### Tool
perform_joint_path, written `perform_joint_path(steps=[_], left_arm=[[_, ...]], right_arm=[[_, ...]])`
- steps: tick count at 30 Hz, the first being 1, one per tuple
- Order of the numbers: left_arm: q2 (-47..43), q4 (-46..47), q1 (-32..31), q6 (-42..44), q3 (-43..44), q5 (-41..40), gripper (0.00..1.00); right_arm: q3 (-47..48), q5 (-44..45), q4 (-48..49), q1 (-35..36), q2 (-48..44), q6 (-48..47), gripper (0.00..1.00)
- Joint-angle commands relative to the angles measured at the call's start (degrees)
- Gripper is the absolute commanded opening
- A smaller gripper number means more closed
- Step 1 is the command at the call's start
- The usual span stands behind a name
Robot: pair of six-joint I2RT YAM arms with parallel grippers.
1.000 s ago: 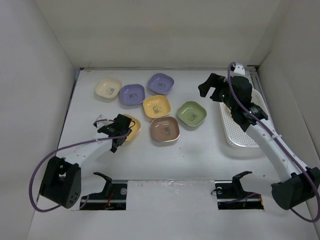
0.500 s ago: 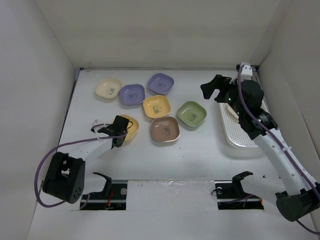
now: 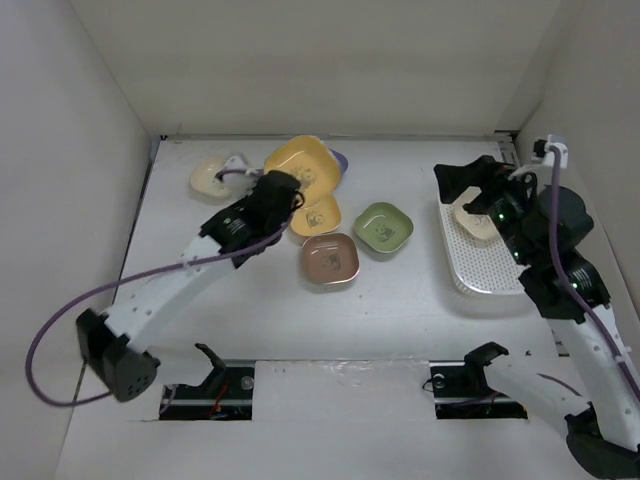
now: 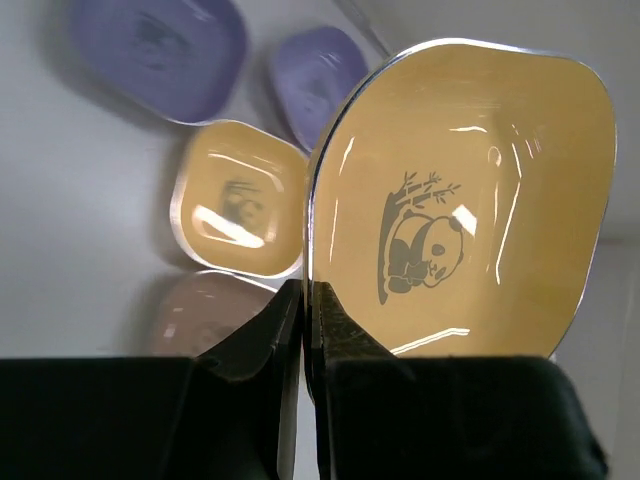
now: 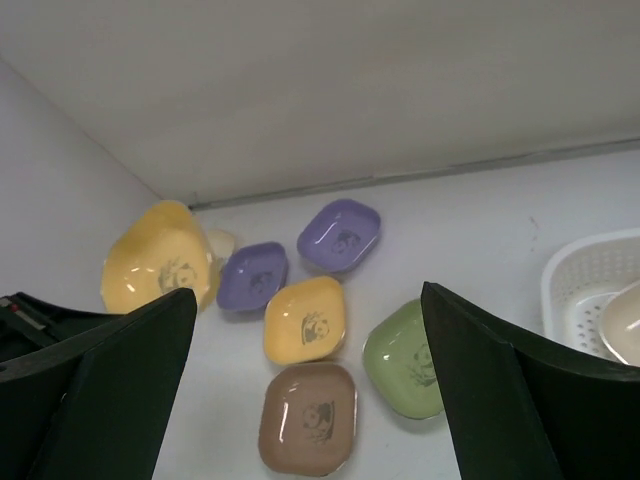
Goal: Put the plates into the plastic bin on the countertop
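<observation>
The yellow-orange plate (image 3: 304, 166) will cover the beige plate (image 3: 477, 222) when the robot lowers it into the bin, because the beige plate is lying face up and has a matching rounded shape.
My left gripper (image 3: 285, 188) is shut on the rim of a yellow-orange plate (image 3: 300, 163), which hangs tilted in the air above the other plates. In the left wrist view the jaws (image 4: 308, 300) pinch that plate's (image 4: 470, 200) edge. On the countertop (image 3: 400, 300) lie a cream plate (image 3: 212, 176), a second yellow-orange plate (image 3: 320, 214), a green one (image 3: 384, 227) and a brown one (image 3: 330, 259). Two purple plates (image 5: 252, 276) (image 5: 340, 236) show in the right wrist view. A beige plate (image 3: 474, 223) lies in the plastic bin (image 3: 478, 270). My right gripper (image 3: 466, 183) hovers open over the bin's far end.
White walls close in the countertop on the left, back and right. The bin stands against the right wall. Two black brackets (image 3: 210, 362) (image 3: 470, 362) sit at the near edge by the arm bases.
My left gripper shut on the yellow-orange plate at the front left, then lifted it up and toward the back. My right arm rose and drew back to the right over the bin.
</observation>
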Motion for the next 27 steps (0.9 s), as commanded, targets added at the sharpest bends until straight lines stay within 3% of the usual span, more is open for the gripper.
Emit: perform_joint_path(steps=[1, 10, 13, 14, 18, 23, 27], left_arm=[[13.66, 6.63, -5.99, 5.93, 10.18, -0.21, 0.0], [54.42, 8.39, -14.88, 2.16, 56.12, 8.04, 0.0], [62.53, 16.72, -15.41, 6.8, 62.93, 16.48, 0.0], [63.6, 22.23, -15.41, 7.86, 62.95, 18.41, 0.0], [67.48, 29.74, -15.41, 9.89, 63.74, 22.82, 0.0], [68.72, 30.38, -15.41, 12.88, 65.24, 22.65, 0.0], [59.17, 33.27, -15.41, 15.95, 52.45, 19.67, 0.0]], right_arm=[[4.51, 11.39, -5.24, 0.3, -4.58, 1.8, 1.0], [7.59, 21.35, -13.17, 0.3, -15.83, 6.64, 1.0], [9.08, 21.97, -15.63, 0.3, -16.36, 6.64, 1.0], [9.09, 21.97, -16.16, 0.3, -16.37, 6.64, 1.0], [9.7, 21.35, -17.48, 0.3, -16.37, 5.49, 1.0], [3.22, 21.26, -15.46, 0.3, -15.84, 4.88, 1.0], [-2.32, 22.67, -13.09, 0.3, -12.94, 4.35, 1.0]])
